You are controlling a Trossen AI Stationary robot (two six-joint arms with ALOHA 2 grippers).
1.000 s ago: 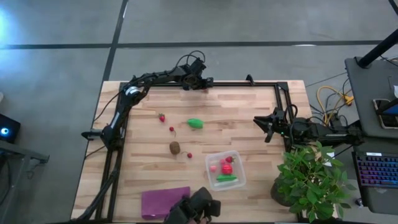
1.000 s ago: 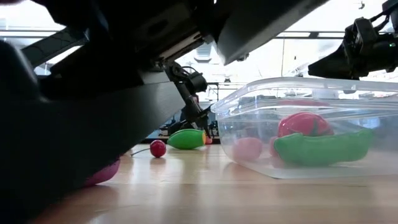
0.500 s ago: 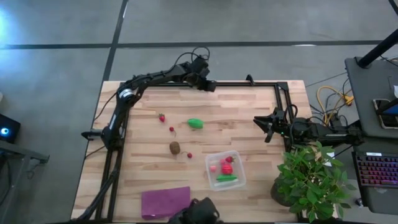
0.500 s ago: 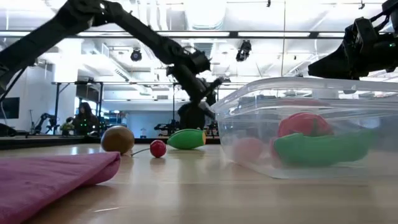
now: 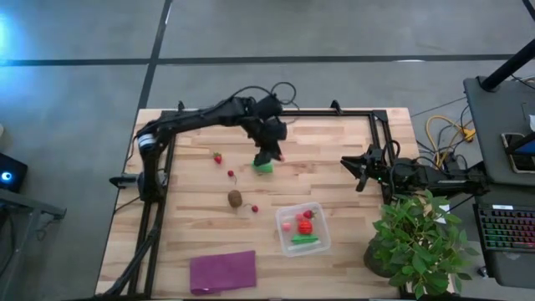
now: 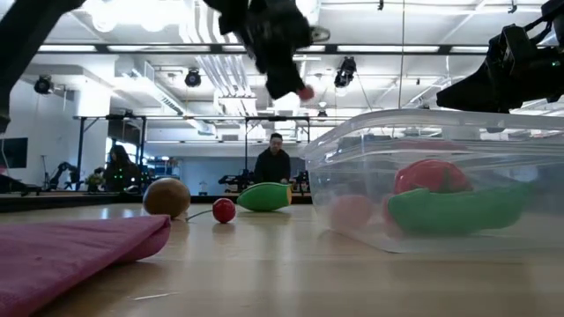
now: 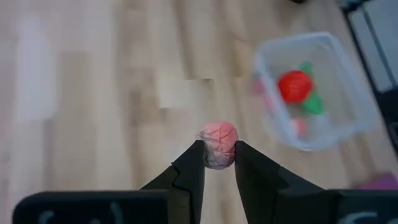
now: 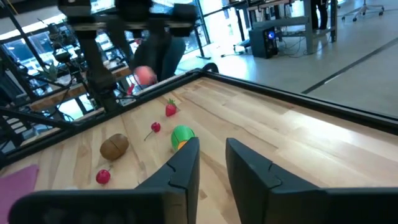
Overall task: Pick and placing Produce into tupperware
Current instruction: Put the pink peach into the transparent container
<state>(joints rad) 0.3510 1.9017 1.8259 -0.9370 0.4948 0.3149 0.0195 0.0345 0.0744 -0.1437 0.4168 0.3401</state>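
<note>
My left gripper should keep carrying the pink berry (image 6: 305,92), since it still hangs over the bare table beside the tupperware, until the berry is over the free part of the tupperware's bottom beside the red ball (image 5: 289,237).
My left gripper (image 5: 272,156) hovers over the table's middle, shut on a small pink berry (image 7: 217,144), just above a green oblong piece (image 5: 263,166) lying on the wood. The clear tupperware (image 5: 282,219) sits toward the near right and holds a red ball (image 5: 306,224), a green piece (image 5: 304,240) and a pink piece (image 5: 287,225). On the table lie a brown kiwi ball (image 5: 235,198) and three tiny red berries (image 5: 217,157). My right gripper (image 5: 351,172) waits open at the right edge, touching nothing. My left gripper pinches the pink berry's two opposite sides (image 7: 205,149) between its fingertips (image 7: 194,158). It comes from above, slanting down. The berry (image 6: 304,92) is lifted clear, high above the table.
A flat purple sheet (image 5: 222,270) lies at the near edge, left of the tupperware. A leafy potted plant (image 5: 418,242) stands at the near right corner. A black frame rail (image 5: 334,111) runs along the far edge. Bare wood lies between the green piece and the tupperware.
My left arm has swung from the table's far edge toward the middle and now hangs above the green piece. A dark shape at the near edge that blocked the low view has gone out of sight.
</note>
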